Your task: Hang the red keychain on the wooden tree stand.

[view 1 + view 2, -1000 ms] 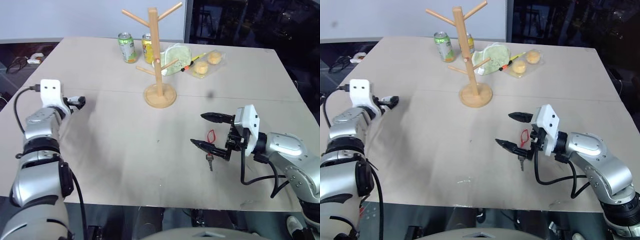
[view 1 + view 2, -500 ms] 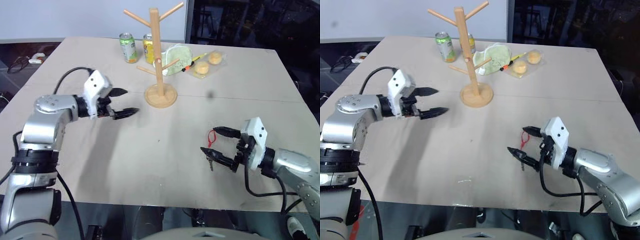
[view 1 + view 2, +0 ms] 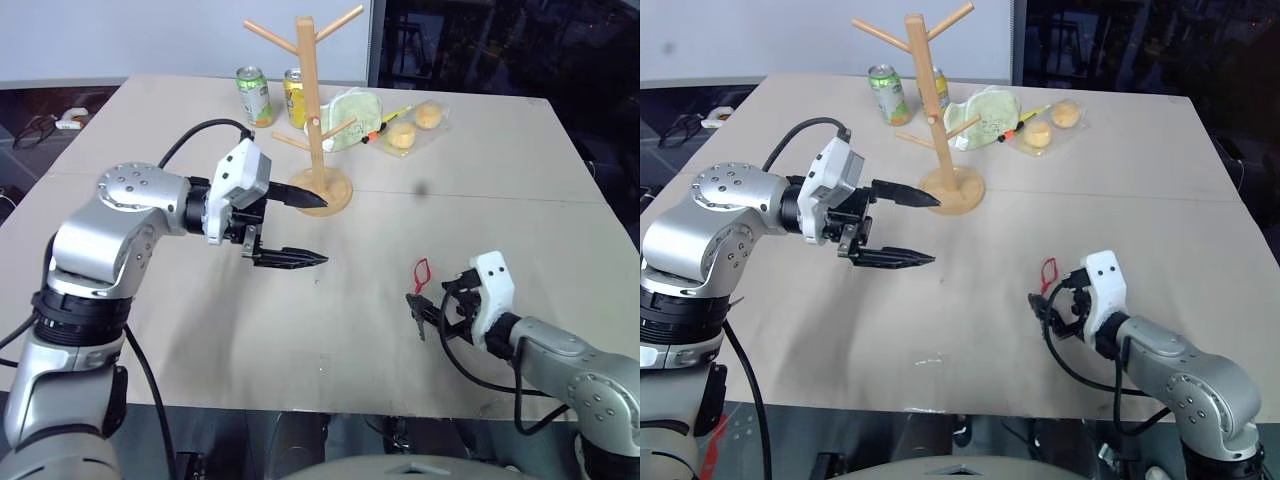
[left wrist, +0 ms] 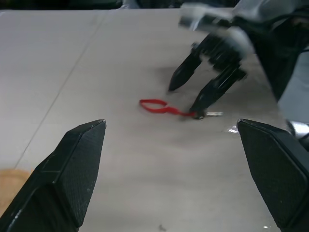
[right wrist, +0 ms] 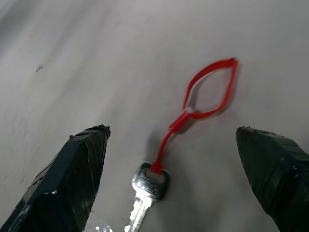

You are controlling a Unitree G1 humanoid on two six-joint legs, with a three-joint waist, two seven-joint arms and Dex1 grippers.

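I expect the red keychain's loop (image 3: 422, 272) to stay open and stick out past my fingers when I carry it, because the loop holds a wide open curve (image 5: 211, 88).
The red keychain (image 5: 208, 94) lies flat on the table at the front right, its small silver key (image 5: 148, 182) toward the table's front edge. My right gripper (image 3: 428, 310) is low at the table, open, with the key and the cord's near end between its fingers; nothing is gripped. In the left wrist view the red keychain (image 4: 155, 106) lies beside the right gripper's fingertips (image 4: 199, 107). My left gripper (image 3: 325, 232) hovers open over the table's middle, pointing right. The wooden tree stand (image 3: 312, 110) stands upright at the back centre, just behind the left gripper.
Two drink cans (image 3: 255, 95) stand behind the stand. A green bag (image 3: 352, 105) and a clear pack of buns (image 3: 412, 125) lie to its right. The table's front edge (image 3: 330, 408) runs close in front of the right gripper.
My left arm swung in from the table's left side to the middle, its gripper turning to point right. My right gripper sank onto the table at the keychain's key end.
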